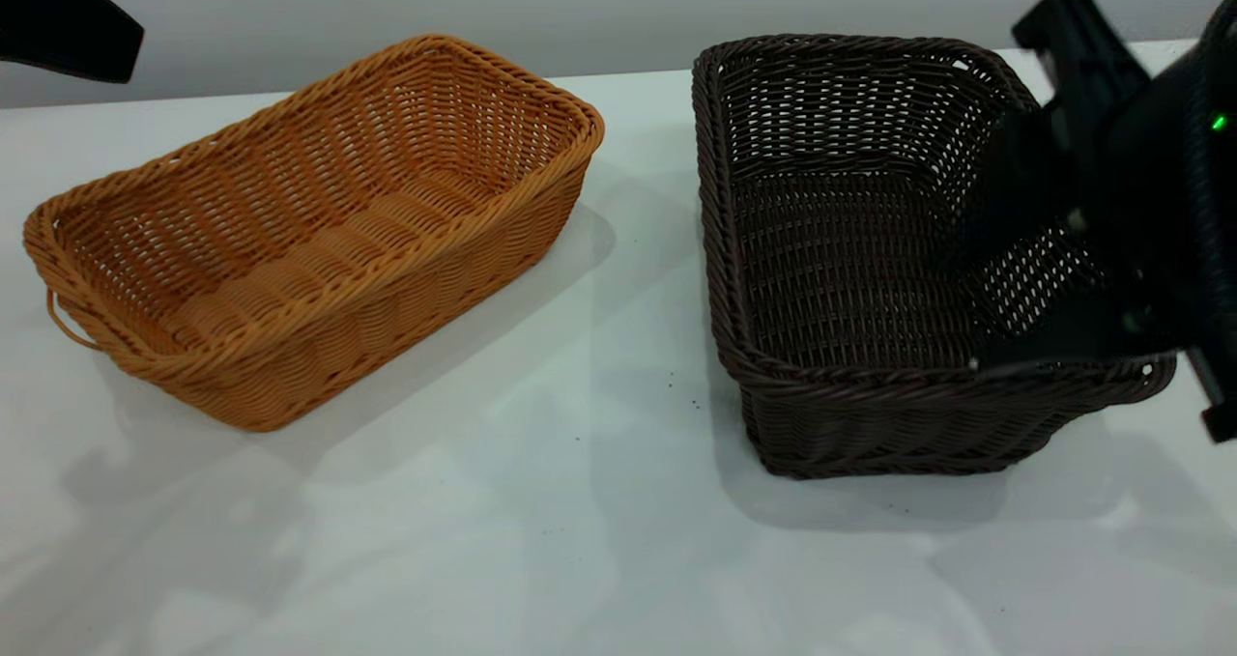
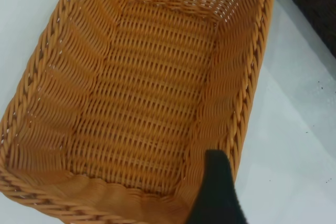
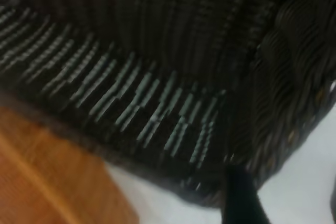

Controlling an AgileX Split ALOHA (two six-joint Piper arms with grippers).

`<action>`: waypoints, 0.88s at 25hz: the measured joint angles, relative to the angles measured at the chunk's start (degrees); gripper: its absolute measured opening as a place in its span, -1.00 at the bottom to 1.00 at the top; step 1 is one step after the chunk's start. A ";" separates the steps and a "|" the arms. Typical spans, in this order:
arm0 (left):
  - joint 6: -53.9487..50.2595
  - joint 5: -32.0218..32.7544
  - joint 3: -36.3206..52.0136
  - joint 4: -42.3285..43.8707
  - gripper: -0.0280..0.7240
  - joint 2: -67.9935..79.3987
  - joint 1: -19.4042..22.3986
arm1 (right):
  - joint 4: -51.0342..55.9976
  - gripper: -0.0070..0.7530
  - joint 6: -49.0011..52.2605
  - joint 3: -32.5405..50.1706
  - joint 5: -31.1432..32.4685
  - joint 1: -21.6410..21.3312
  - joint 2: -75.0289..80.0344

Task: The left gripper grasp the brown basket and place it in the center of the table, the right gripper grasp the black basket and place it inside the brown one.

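Observation:
My right gripper's open fingers are aligned across the black basket's near rim [image 1: 928,380], so I should go on moving down until they straddle the basket's side [image 1: 928,426], then close.
The brown basket [image 1: 309,231] lies at an angle on the left half of the white table [image 1: 580,540], its loop handle at the near-left end. Only a black part of the left arm [image 1: 58,18] shows, high at the far left. In the left wrist view one black finger [image 2: 215,192] hangs above the basket's [image 2: 142,93] long rim, with bare table beside it. The black basket [image 1: 850,270] stands to the right. My right gripper [image 1: 1005,270] is open at its right end, one finger over the inside and one along the near rim [image 3: 283,93]. I cannot tell whether they touch the wicker.
A gap of bare table about a hand wide separates the two baskets. A wide strip of table runs along the front. A grey wall closes off the back edge. Small dark specks lie on the table between the baskets.

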 joint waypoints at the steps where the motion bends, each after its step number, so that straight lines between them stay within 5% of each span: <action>1: 0.00 0.00 0.00 0.00 0.35 0.00 0.00 | 0.23 -0.03 0.10 0.00 -0.20 0.00 0.81; 22: 0.00 1.23 0.00 0.06 0.35 0.00 0.00 | 1.88 -0.03 -2.43 -1.37 -3.98 1.64 10.21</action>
